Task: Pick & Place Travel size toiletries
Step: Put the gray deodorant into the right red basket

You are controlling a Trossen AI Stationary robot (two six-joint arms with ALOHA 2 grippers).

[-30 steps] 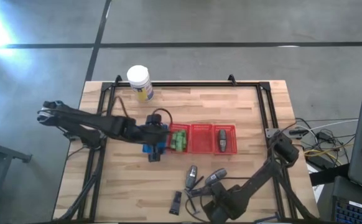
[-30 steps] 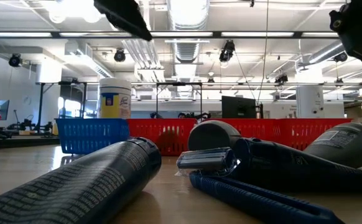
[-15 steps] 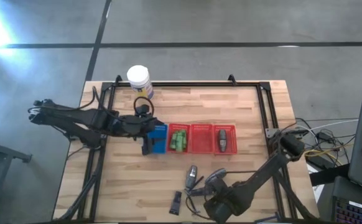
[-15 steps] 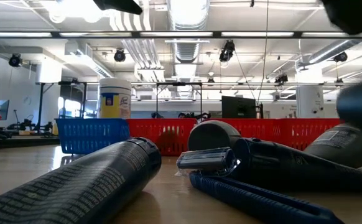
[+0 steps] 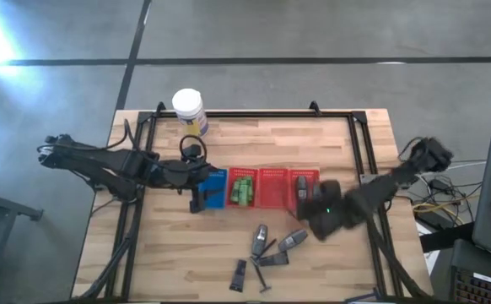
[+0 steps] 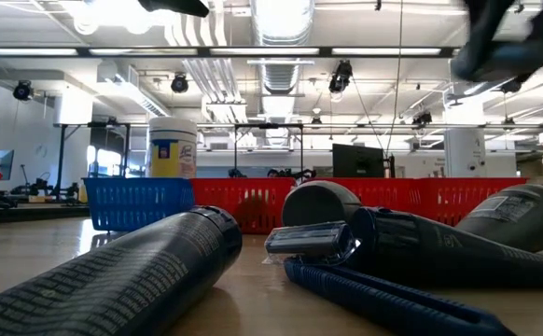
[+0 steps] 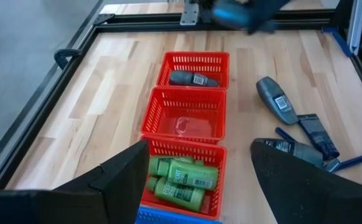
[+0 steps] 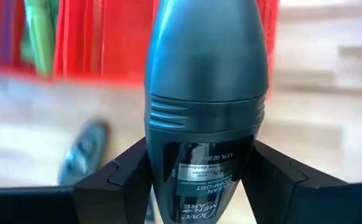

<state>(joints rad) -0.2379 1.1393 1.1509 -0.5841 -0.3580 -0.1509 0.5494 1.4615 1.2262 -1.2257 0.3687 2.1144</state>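
The grey deodorant stick [image 8: 207, 74] is lined up with the red basket's open side [image 5: 313, 176] beside the grey tube, so my right gripper keeps going there and lets go.
In the right wrist view my right gripper [image 8: 206, 186] is shut on a grey deodorant stick [image 8: 209, 93]. In the high view it hangs blurred [image 5: 320, 216] just near of the right red basket [image 5: 305, 187], which has a grey tube lying in it. My left gripper [image 7: 199, 186] is open and empty, by the blue basket [image 5: 215, 187] and short of the green bottles [image 7: 181, 180] in the left red basket. Two grey tubes [image 5: 261, 239] [image 5: 292, 241] and thin black pieces [image 5: 239, 274] lie on the wood near the table's near edge. My right gripper pinches the grey deodorant stick between its two fingers [image 8: 116, 180], on the labelled part [image 8: 206, 168] at the end nearest the wrist. The stick lies along the fingers, its rounded end pointing away from them. It is lifted clear of the table.
A middle red basket [image 5: 271, 187] stands between the other two. A white jar with a yellow label [image 5: 189, 110] stands at the far left. A black frame [image 5: 254, 114] runs round the tabletop. In the low view, tubes [image 6: 132, 271] and a razor [image 6: 346, 243] lie close up.
My right arm has swung up and away from the table's near edge toward the right red basket, carrying the grey stick. My left gripper has drawn back a little toward the table's left, off the blue basket. The things on the table have stayed put.
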